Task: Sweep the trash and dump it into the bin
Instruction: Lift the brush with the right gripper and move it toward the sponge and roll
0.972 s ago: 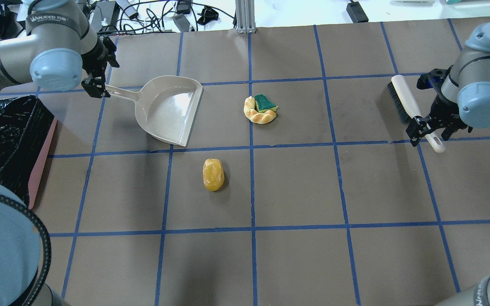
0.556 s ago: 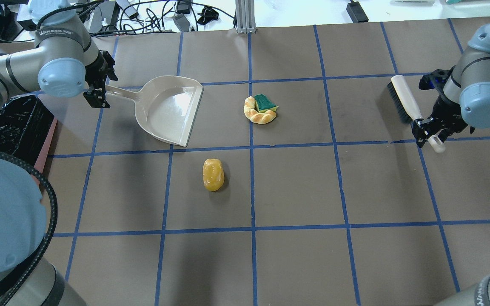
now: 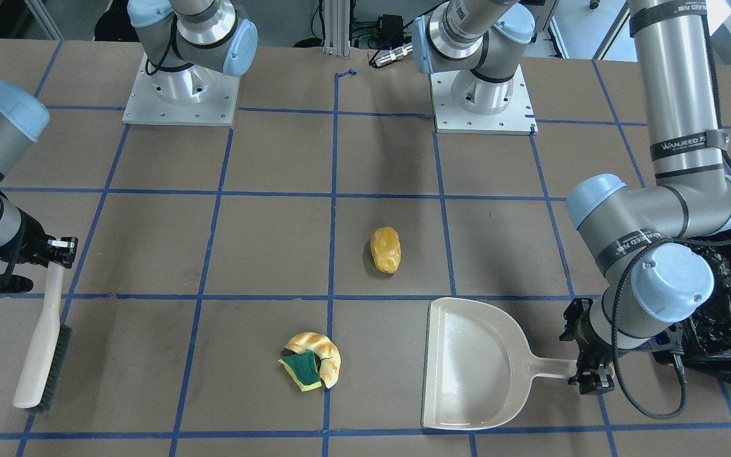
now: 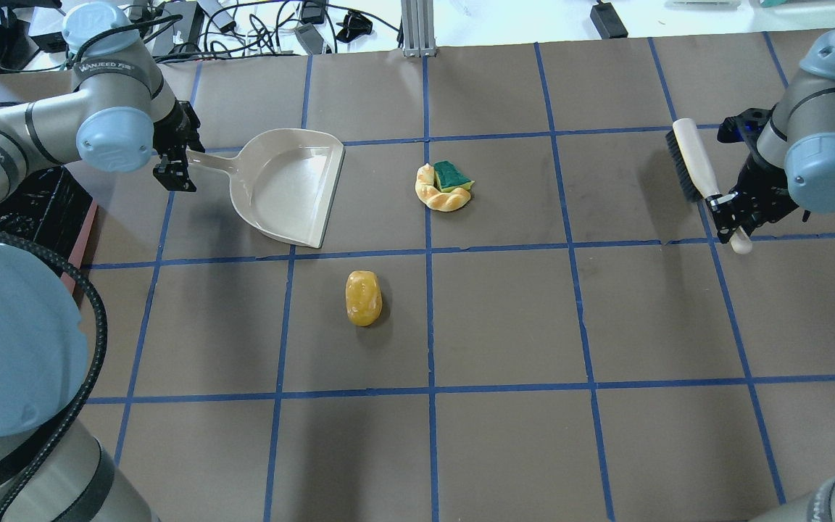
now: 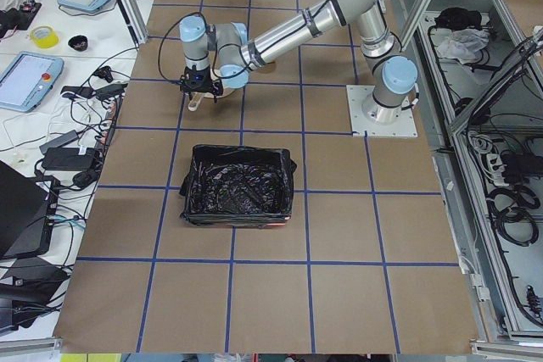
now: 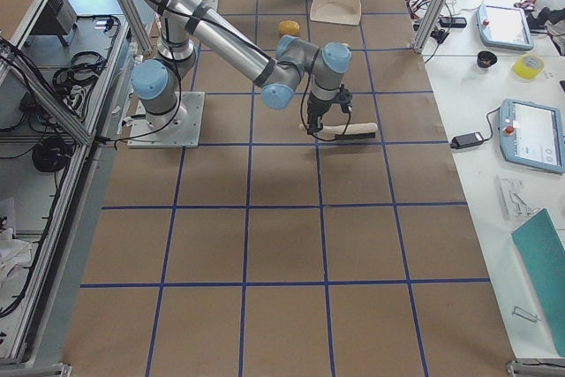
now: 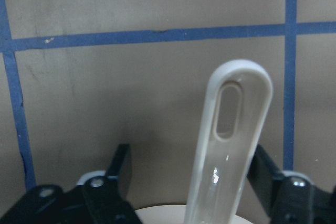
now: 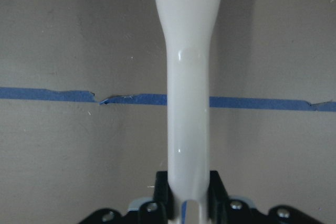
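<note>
My gripper is going to tilt the dustpan, and the swept croissant and sponge (image 3: 313,360) will slide out then, because the dustpan's rim curves round behind its flat opening (image 3: 429,362).
The golden croissant (image 4: 441,199) (image 3: 322,348) and the green-and-yellow sponge (image 4: 452,176) (image 3: 302,369) lie touching, mid-table. The yellow-orange potato lump (image 4: 363,297) (image 3: 385,249) lies apart, nearer the robot. The beige dustpan (image 4: 287,185) (image 3: 473,362) rests flat with its mouth toward them. My left gripper (image 4: 175,172) (image 7: 191,169) is open and straddles the dustpan handle (image 7: 231,129), with one finger touching it. My right gripper (image 4: 729,214) (image 8: 186,184) is shut on the white brush's (image 4: 693,159) (image 3: 42,343) handle (image 8: 189,77). The black-lined pink bin (image 4: 33,210) (image 5: 237,197) stands at the left edge, partly hidden by my left arm.
Blue tape lines grid the brown table. Cables and devices lie beyond the far edge (image 4: 258,29). A metal post (image 4: 417,29) stands at the far middle. The arm bases (image 3: 178,95) sit on the robot's side.
My left gripper moved down at the dustpan handle. My right gripper closed on the brush handle, and the brush shifted slightly toward the far edge.
</note>
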`<state>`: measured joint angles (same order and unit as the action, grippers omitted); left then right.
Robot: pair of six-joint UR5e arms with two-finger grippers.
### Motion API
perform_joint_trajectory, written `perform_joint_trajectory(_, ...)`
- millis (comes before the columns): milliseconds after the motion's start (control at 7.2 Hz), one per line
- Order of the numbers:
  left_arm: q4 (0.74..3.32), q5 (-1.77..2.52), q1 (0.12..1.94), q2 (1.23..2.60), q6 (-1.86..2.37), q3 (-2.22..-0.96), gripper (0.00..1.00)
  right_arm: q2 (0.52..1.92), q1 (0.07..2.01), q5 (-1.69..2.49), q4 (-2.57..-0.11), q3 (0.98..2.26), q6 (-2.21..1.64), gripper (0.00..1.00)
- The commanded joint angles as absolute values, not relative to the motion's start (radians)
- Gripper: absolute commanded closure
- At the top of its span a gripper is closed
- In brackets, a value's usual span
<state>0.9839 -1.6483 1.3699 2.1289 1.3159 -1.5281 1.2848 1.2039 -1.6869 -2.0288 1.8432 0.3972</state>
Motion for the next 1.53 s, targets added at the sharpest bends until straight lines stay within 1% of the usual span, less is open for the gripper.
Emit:
perform_joint_trajectory(0, 0.947, -1.641, 1.37, 2.128, 1.324, -1.534, 1.0, 1.357, 1.36, -1.75, -1.949, 1.83, 0.178, 1.0)
perform_joint_trajectory(139, 0.88, -1.635, 1.37, 2.132, 1.316, -1.542, 1.0, 1.351, 1.478, -1.765, -1.884, 1.816, -0.053, 1.0)
perform_joint_trajectory(278, 0.876, -1.638, 1.37, 2.125, 1.298, -1.537, 1.0, 1.344, 1.552, -1.758, -1.872, 1.793, -0.177, 1.0)
perform_joint_trajectory(417, 0.874, -1.643, 1.382, 2.108, 1.281, -1.528, 1.0, 1.339, 1.631, -1.752, -1.803, 1.769, -0.272, 1.0)
perform_joint_trajectory(694, 0.874, -1.676, 1.457, 2.097, 1.311, -1.528, 1.0, 1.303, 1.753, -1.724, -1.772, 1.741, -0.47, 1.0)
perform_joint_trajectory(833, 0.893, -1.829, 1.517, 2.106, 1.33, -1.528, 1.0, 1.281, 1.784, -1.676, -1.769, 1.733, -0.526, 1.0)
perform_joint_trajectory(1250, 0.952, -1.809, 1.563, 2.117, 1.431, -1.522, 1.0, 1.215, 1.828, -1.544, -1.772, 1.669, -0.615, 1.0)
perform_joint_trajectory(1389, 0.953, -1.806, 1.563, 2.131, 1.462, -1.52, 1.0, 1.192, 1.838, -1.501, -1.842, 1.661, -0.606, 1.0)
